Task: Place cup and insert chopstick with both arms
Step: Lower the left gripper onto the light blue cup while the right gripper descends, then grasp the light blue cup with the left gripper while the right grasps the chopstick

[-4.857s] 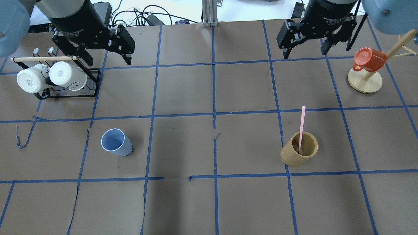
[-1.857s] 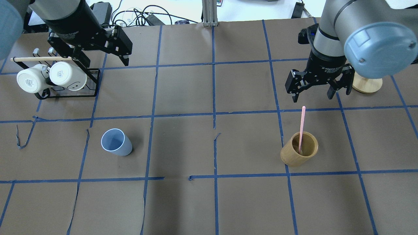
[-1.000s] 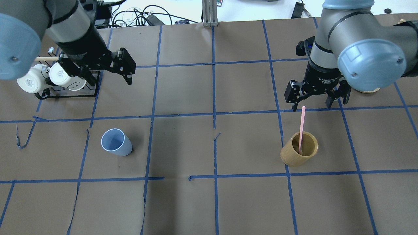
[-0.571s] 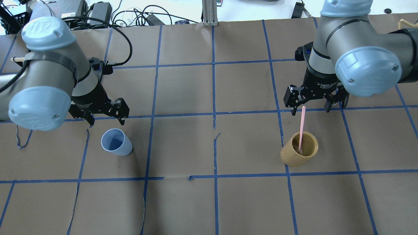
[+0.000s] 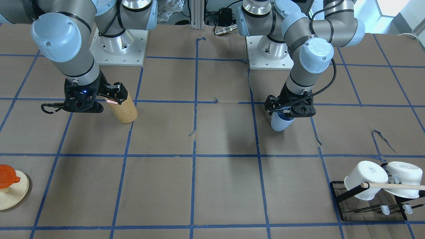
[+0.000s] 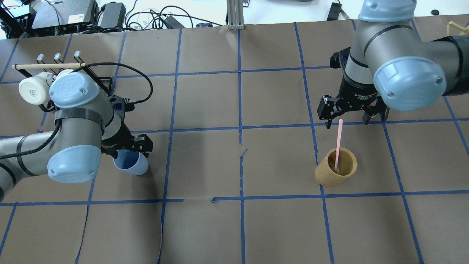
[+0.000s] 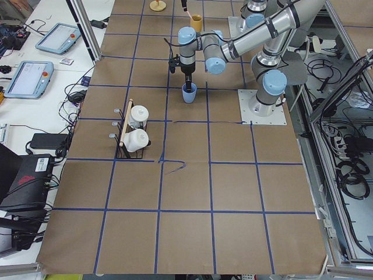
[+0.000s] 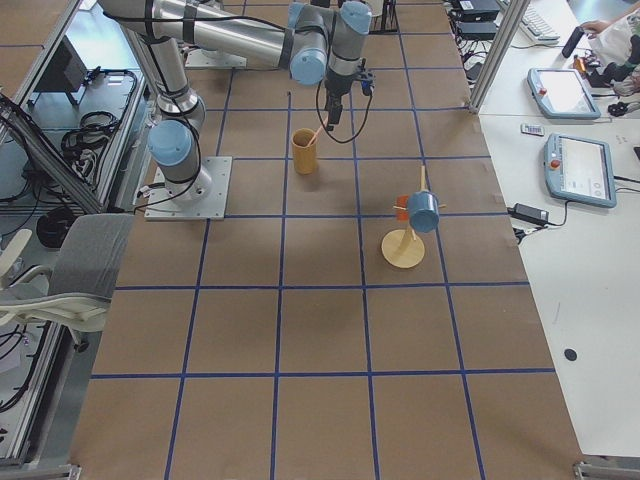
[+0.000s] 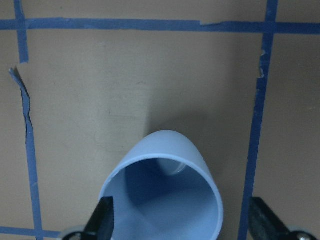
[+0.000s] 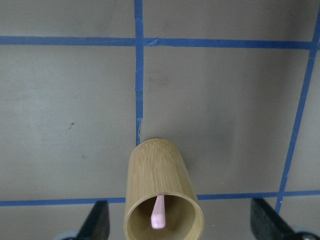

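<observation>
My gripper will lift the pale pink chopstick (image 10: 158, 215), and the chopstick should slide out and leave the tan bamboo holder standing, because a wide gap (image 10: 181, 219) shows inside the holder's rim.
The light blue cup (image 6: 132, 165) stands upright on the left of the table, on the right in the front view (image 5: 280, 124) and at the bottom middle in the left wrist view (image 9: 165, 195). My left gripper (image 6: 126, 149) is open and low over it, one finger (image 9: 103, 222) at the rim's left, the other (image 9: 264, 220) well clear on the right. One pale pink chopstick (image 6: 339, 141) leans in the tan bamboo holder (image 6: 335, 174). My right gripper (image 6: 351, 116) is open, just above the chopstick's top end. In the right wrist view the chopstick (image 10: 158, 214) and holder (image 10: 162, 185) sit between the open fingers.
A black rack with white mugs (image 6: 33, 90) and a wooden rod stands behind my left arm. A wooden mug tree with an orange mug (image 5: 6, 181) stands at the far right. Blue tape lines grid the brown table (image 6: 238, 227).
My left arm has swung from the rack down to the blue cup, so the open gripper now straddles its rim. My right gripper has come forward and down to the chopstick's top.
</observation>
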`<state>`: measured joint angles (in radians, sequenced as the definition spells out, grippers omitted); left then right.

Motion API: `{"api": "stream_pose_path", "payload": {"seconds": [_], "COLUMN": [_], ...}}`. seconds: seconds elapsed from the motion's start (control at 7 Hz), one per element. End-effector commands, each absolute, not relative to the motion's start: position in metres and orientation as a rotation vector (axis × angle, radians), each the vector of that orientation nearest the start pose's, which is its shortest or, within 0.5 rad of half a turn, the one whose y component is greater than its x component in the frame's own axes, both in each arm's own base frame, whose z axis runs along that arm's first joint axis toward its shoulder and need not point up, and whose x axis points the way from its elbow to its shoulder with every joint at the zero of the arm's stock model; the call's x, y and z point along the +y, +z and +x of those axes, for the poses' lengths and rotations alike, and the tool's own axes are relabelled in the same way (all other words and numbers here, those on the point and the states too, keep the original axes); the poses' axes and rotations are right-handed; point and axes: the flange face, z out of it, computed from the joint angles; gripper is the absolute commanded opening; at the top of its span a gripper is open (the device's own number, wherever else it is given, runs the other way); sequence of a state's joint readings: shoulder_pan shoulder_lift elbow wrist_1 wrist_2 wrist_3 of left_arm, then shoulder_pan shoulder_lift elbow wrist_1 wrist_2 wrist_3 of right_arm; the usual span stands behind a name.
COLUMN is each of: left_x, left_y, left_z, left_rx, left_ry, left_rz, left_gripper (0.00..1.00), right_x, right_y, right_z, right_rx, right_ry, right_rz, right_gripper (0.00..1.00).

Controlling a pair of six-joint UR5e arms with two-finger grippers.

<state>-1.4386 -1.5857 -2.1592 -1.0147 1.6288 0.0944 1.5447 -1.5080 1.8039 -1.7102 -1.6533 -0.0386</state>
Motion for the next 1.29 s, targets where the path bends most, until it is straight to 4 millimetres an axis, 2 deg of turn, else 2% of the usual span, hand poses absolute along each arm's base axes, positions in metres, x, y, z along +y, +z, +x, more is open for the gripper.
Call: {"api": "stream_pose_path", "payload": {"seconds": [0.0,0.14,0.29,0.43,0.57,0.71,0.86,1.0,1.14], "left_x": [-0.437,-0.436,-0.436,-0.436,-0.437,-0.445,-0.463,-0.484,-0.507], "left_y": [0.257,0.256,0.257,0.257,0.259,0.27,0.292,0.32,0.339], "left_z": [-0.071,-0.071,-0.074,-0.078,-0.08,-0.08,-0.079,-0.09,-0.116], "left_rx": [3.093,3.093,3.094,3.094,3.093,3.09,3.084,3.108,3.138], "left_ry": [0.088,0.092,0.087,0.084,0.07,0.023,-0.042,-0.083,-0.127], "left_rz": [-0.034,-0.031,-0.022,-0.031,-0.027,-0.026,-0.079,-0.21,-0.31], "left_gripper": [0.53,0.01,0.0,0.0,0.0,0.0,0.0,0.0,0.0], "right_x": [-0.491,-0.48,-0.475,-0.474,-0.474,-0.473,-0.471,-0.472,-0.472], "right_y": [0.349,0.339,0.34,0.342,0.343,0.341,0.341,0.341,0.341], "right_z": [0.111,0.112,0.112,0.112,0.112,0.112,0.112,0.112,0.113], "right_rx": [3.215,3.213,3.21,3.208,3.21,3.208,3.207,3.205,3.199], "right_ry": [0.204,0.239,0.249,0.244,0.242,0.262,0.274,0.271,0.271], "right_rz": [-0.028,-0.032,-0.047,-0.052,-0.052,-0.055,-0.056,-0.055,-0.057], "right_gripper": [0.99,0.97,0.85,0.8,0.67,0.41,0.33,0.25,0.07]}}
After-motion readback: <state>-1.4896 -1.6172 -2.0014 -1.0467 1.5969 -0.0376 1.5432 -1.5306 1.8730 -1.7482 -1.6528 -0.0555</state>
